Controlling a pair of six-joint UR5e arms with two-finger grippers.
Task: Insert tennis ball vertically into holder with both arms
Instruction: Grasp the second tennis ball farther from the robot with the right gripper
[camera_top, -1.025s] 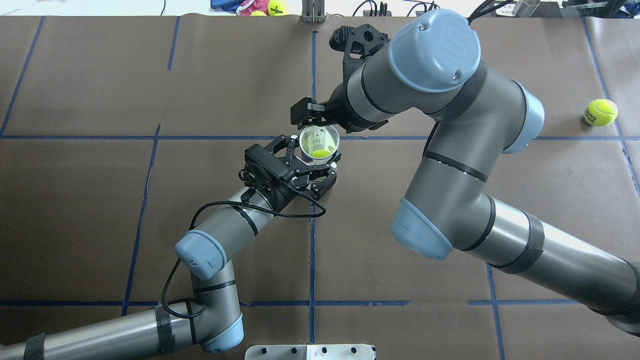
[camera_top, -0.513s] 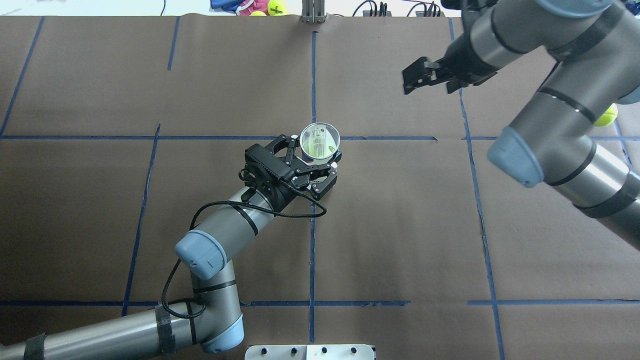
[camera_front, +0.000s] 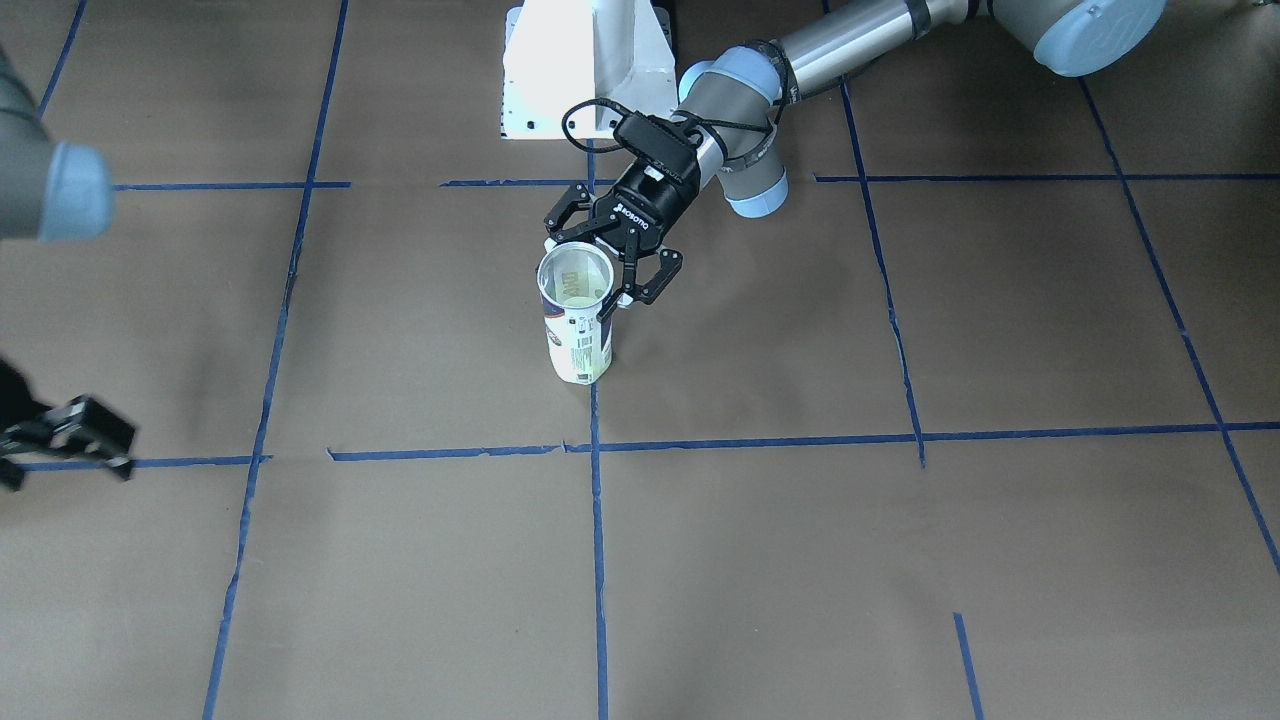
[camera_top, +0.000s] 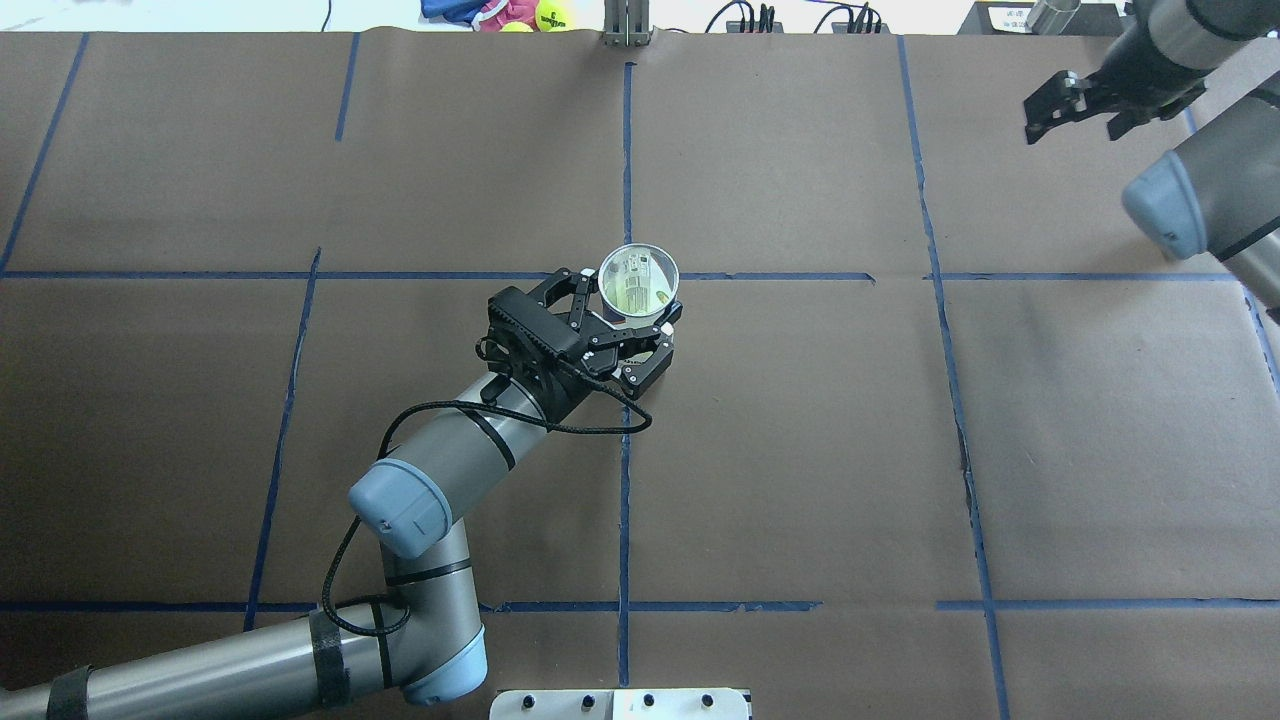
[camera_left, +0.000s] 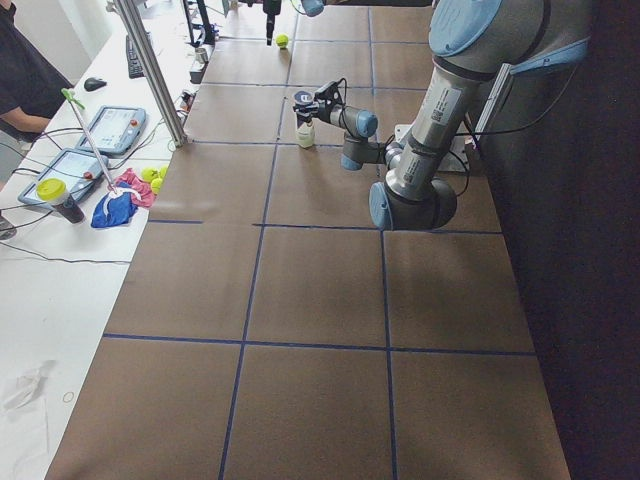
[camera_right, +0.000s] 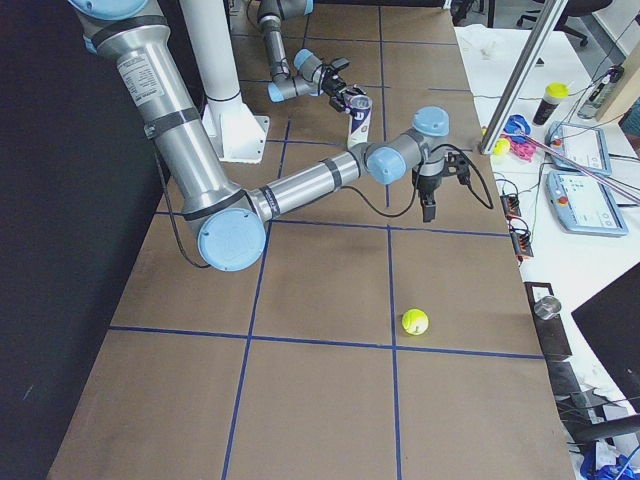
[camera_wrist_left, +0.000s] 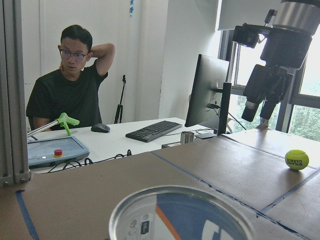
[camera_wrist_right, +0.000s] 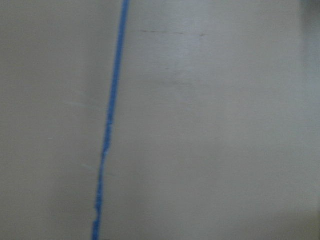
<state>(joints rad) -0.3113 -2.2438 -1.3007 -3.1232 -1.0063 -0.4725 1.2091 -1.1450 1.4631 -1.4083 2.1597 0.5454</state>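
Note:
The holder (camera_front: 579, 343) will take in the whole tennis ball when the robot drops it in, because deep empty space (camera_front: 576, 278) shows below the holder's wide rim.
The holder (camera_top: 638, 283), a clear can with a white-and-navy label, stands upright at the table's middle. It also shows in the front view (camera_front: 578, 320) and its rim shows in the left wrist view (camera_wrist_left: 182, 210). My left gripper (camera_top: 620, 315) is open wide around the can, its fingers on either side just below the rim (camera_front: 603, 268). A yellow-green tennis ball (camera_front: 587, 368) lies inside the can at the bottom. My right gripper (camera_top: 1083, 112) is open and empty, high at the far right, far from the can (camera_front: 68, 438). A second tennis ball (camera_right: 415, 321) lies on the table at the right (camera_wrist_left: 297, 159).
The white pedestal (camera_front: 590, 60) stands at the robot's edge behind the left arm. More balls and a cloth (camera_top: 520, 14) lie past the far edge. An operator (camera_wrist_left: 75, 90) sits at a desk beyond the table.
My right arm has swung from just above the can to the far right and slightly down, its gripper open and empty. The left gripper and the can have not moved.

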